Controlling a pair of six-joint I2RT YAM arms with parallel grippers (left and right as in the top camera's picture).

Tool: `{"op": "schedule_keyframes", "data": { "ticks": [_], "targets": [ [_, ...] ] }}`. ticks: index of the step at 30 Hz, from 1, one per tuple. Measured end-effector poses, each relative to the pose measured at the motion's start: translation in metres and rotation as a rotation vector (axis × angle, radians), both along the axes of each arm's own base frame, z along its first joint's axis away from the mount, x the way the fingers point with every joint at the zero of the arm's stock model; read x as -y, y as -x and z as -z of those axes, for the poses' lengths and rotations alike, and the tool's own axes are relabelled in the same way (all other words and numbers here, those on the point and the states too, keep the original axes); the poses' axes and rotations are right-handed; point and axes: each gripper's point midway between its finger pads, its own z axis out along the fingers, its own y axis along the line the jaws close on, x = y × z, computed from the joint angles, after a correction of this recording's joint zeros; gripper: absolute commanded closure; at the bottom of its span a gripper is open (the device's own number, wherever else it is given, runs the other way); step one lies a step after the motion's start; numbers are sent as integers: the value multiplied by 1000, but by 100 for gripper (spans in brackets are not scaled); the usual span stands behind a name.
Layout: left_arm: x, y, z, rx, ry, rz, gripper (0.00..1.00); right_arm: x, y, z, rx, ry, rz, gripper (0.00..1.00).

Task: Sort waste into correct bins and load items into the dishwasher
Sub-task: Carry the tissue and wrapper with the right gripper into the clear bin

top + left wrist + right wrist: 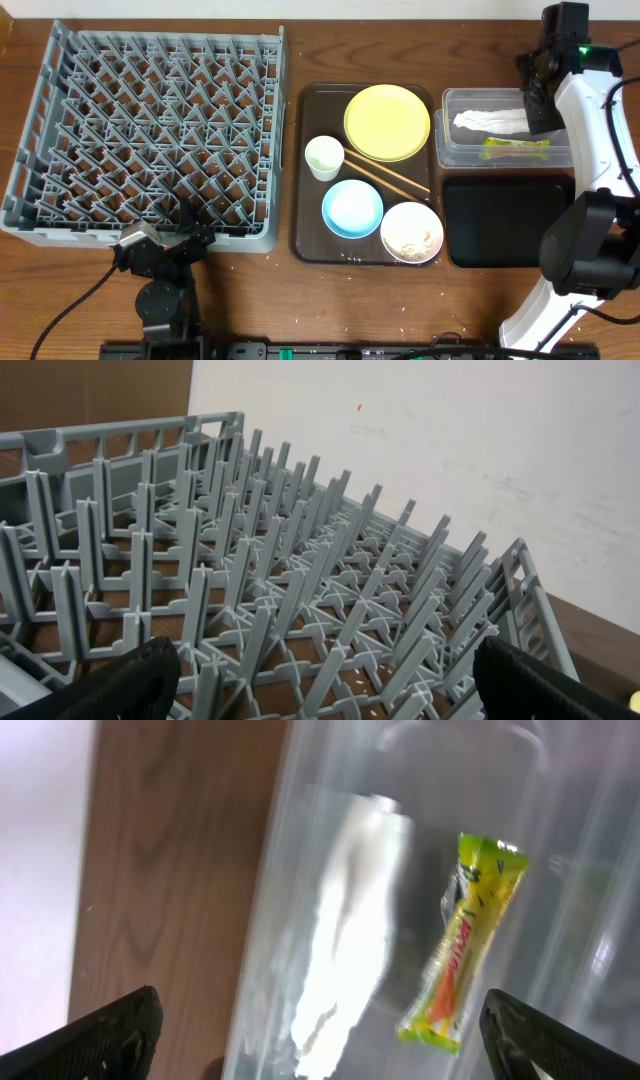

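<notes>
I should move my right gripper to the rim of the bowl with rice next, because the tissue and wrapper are in the clear tub and that bowl still has food in it.
The white tissue and the green-and-orange wrapper lie in the clear tub at the right. They also show in the right wrist view, the tissue and the wrapper. My right gripper is open and empty above the tub; it also shows in the overhead view. The black tray sits in front of the tub. The yellow plate, cup, chopsticks, blue bowl and white bowl with crumbs sit on the brown tray. My left gripper is open by the grey rack, at its near edge.
The grey rack fills the left half of the wooden table. The right arm's white base stands at the front right. A few crumbs lie on the table in front of the brown tray.
</notes>
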Motion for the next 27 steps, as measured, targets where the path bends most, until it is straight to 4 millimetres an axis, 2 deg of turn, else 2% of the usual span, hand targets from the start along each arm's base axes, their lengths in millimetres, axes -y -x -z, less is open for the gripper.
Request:
{"op": "schedule_keyframes", "data": {
  "ticks": [6,10,13,15,17,19,21,27],
  "targets": [
    [0,0,0,0,0,0,6,-16,-4,-7,-44,62,-339,1],
    [0,0,0,0,0,0,6,-41,7,-44,-11,107,-574,1],
    [0,0,0,0,0,0,6,-78,32,-85,19,156,-748,3],
    [0,0,0,0,0,0,6,-107,51,-105,32,179,-867,6],
    [0,0,0,0,0,0,6,-142,70,-116,29,193,-1000,6],
    [0,0,0,0,0,0,6,-175,89,-115,-1,198,-1133,1],
    [0,0,0,0,0,0,6,-202,106,-105,-60,198,-1259,2],
    [0,0,0,0,0,0,6,-251,152,-59,-258,190,-1521,8]
  ]
}}
